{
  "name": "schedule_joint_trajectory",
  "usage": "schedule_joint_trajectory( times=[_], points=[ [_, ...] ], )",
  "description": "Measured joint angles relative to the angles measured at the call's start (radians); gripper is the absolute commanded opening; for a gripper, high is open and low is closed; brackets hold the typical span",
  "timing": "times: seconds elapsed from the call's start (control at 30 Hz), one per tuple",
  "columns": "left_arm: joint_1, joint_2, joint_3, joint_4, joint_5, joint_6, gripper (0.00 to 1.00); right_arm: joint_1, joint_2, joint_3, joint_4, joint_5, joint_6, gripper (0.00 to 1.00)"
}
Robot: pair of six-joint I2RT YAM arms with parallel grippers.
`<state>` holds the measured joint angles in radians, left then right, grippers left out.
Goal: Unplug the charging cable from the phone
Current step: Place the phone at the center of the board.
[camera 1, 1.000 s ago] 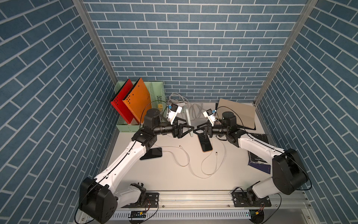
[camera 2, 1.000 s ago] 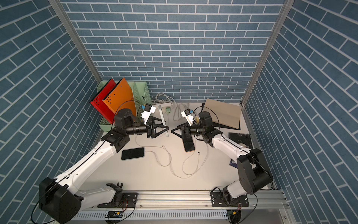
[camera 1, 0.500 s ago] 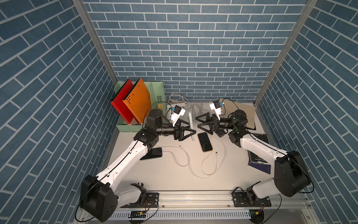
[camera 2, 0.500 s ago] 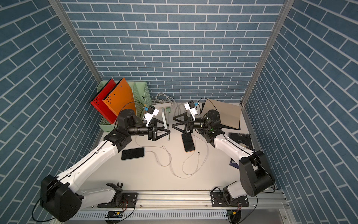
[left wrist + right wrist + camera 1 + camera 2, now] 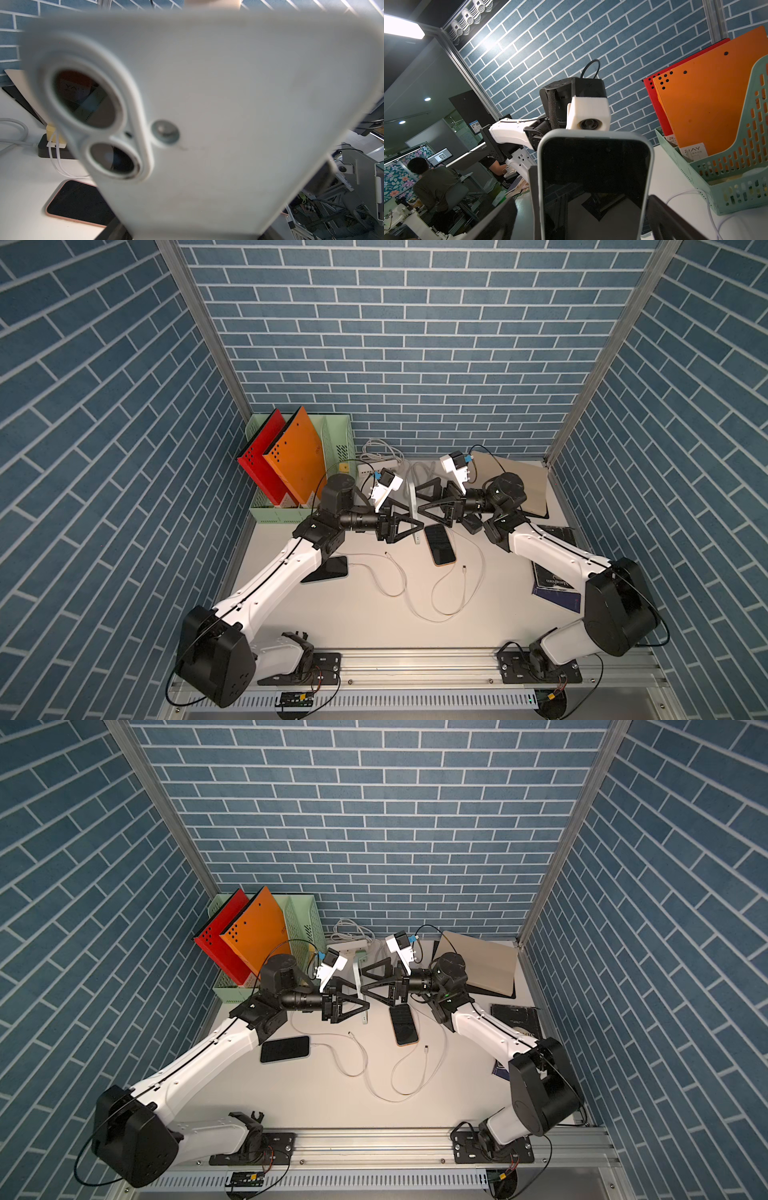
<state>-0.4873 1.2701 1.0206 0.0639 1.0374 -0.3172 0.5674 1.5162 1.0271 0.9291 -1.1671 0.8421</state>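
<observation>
The robot's right gripper should grip the phone by its edges and put it down beside the orange-cased phone (image 5: pixel 413 553), since the phone stands upright (image 5: pixel 412 497) in the left gripper.
A phone (image 5: pixel 411 493) (image 5: pixel 355 977) in a pale case stands upright over the table's middle, edge-on in both top views. My left gripper (image 5: pixel 415 520) is shut across its width; its back (image 5: pixel 228 104) fills the left wrist view. My right gripper (image 5: pixel 417 499) (image 5: pixel 583 220) faces it from the other side, open, its fingers (image 5: pixel 500 220) straddling the dark screen (image 5: pixel 593 176). The phone's lower end is hidden, so a plugged cable cannot be seen there. A white charging cable (image 5: pixel 434 605) loops on the table, its loose plug (image 5: pixel 464 570) lying free.
An orange-cased phone (image 5: pixel 439 545) (image 5: pixel 76 203) lies flat below the grippers. A black phone (image 5: pixel 328 568) with a white cable lies by the left arm. A green file rack (image 5: pixel 274 516) with folders, a power strip (image 5: pixel 376 466), a brown pad (image 5: pixel 515 485) and a dark book (image 5: pixel 555 587) line the edges.
My right gripper rose from over the orange-cased phone, levelled out and now straddles the upright phone. The left gripper with the phone has barely moved.
</observation>
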Motion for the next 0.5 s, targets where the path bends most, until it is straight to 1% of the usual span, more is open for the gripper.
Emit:
schedule_joint_trajectory(
  times=[0.27,0.33,0.4,0.5],
  points=[
    [-0.010,0.004,0.009,0.000,0.000,0.001,0.00,0.010,0.026,0.008,-0.001,0.000,0.000,0.99],
    [-0.010,0.004,0.009,0.000,0.000,0.003,0.00,0.010,0.026,0.008,-0.001,0.000,0.000,0.98],
    [-0.010,0.004,0.009,0.000,-0.001,0.005,0.01,0.010,0.026,0.008,0.000,0.000,-0.001,0.92],
    [-0.010,0.004,0.009,-0.004,-0.008,0.014,0.05,0.010,0.027,0.008,0.006,-0.001,0.005,0.74]
  ],
)
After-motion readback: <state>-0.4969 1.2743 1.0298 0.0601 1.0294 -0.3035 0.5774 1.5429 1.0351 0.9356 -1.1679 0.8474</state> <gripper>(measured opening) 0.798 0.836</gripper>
